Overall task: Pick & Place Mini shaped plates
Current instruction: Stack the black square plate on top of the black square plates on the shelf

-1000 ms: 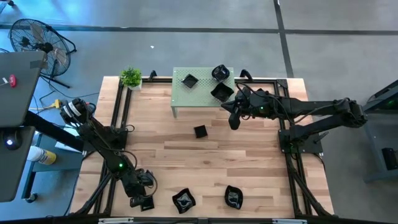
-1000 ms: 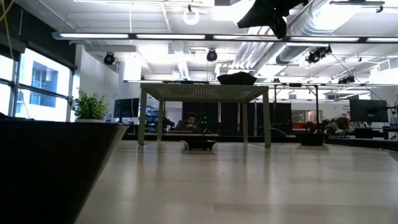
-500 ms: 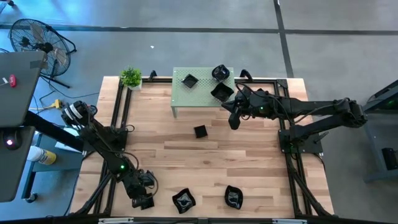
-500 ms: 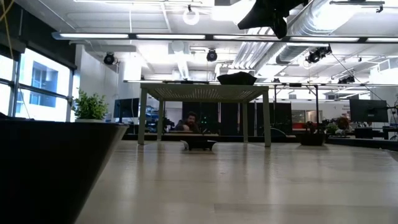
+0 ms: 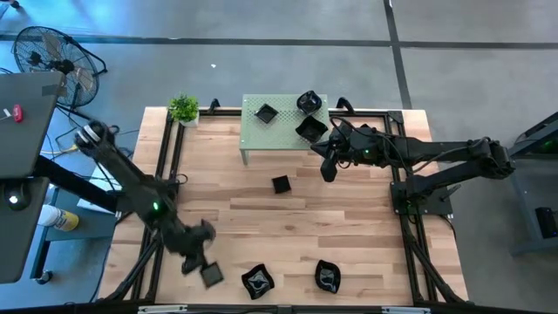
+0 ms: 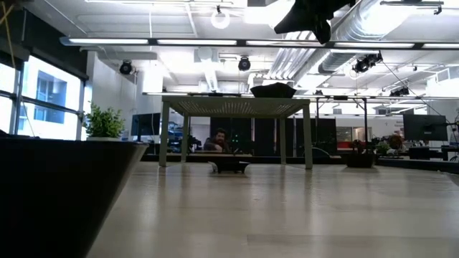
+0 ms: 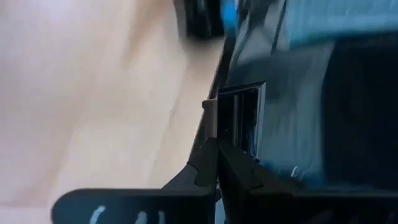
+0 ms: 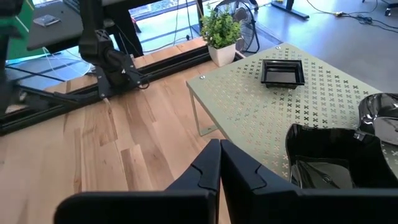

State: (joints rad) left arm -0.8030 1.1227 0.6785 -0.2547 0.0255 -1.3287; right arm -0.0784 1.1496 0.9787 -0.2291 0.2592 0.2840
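Note:
Next I should have my left gripper carry its square plate point(image 5: 212, 275) to the square plate point(image 5: 266, 113) on the stand and lower it until it nests inside, because the plate on the stand lies open and clear of its neighbours.
My left gripper point(image 5: 200, 267) point(image 7: 216, 155) hovers near the table's near left corner, shut on a small square black plate point(image 5: 212, 276). My right gripper point(image 5: 329, 171) point(image 8: 219, 155) waits shut in the air beside the green perforated stand point(image 5: 279, 135). On the stand rest a square plate point(image 5: 266, 112), a rounded one point(image 5: 308, 102) and a third point(image 5: 311, 129). Another square plate point(image 5: 280, 184) lies on the wood. Two wavy plates point(image 5: 257, 280) point(image 5: 328, 276) lie by the near edge. My left gripper pinches the square plate by one edge point(image 7: 231, 134) between its two fingertips. The plate stands edge-on just beyond the tips in the wrist view. In the high view it sits just off the fingers, toward the near edge, and seems to be off the wood.
A black frame rail point(image 5: 166, 174) runs along the table's left side and another point(image 5: 410, 227) along the right. A potted plant point(image 5: 183, 108) stands at the far left corner. Bare wood point(image 5: 288, 227) lies mid-table. A large dark mass point(image 6: 57, 193) fills the low view's left.
My left gripper has risen from the near left corner and drawn back from the near edge. The square plate has come up with it and shifted slightly toward the table's right.

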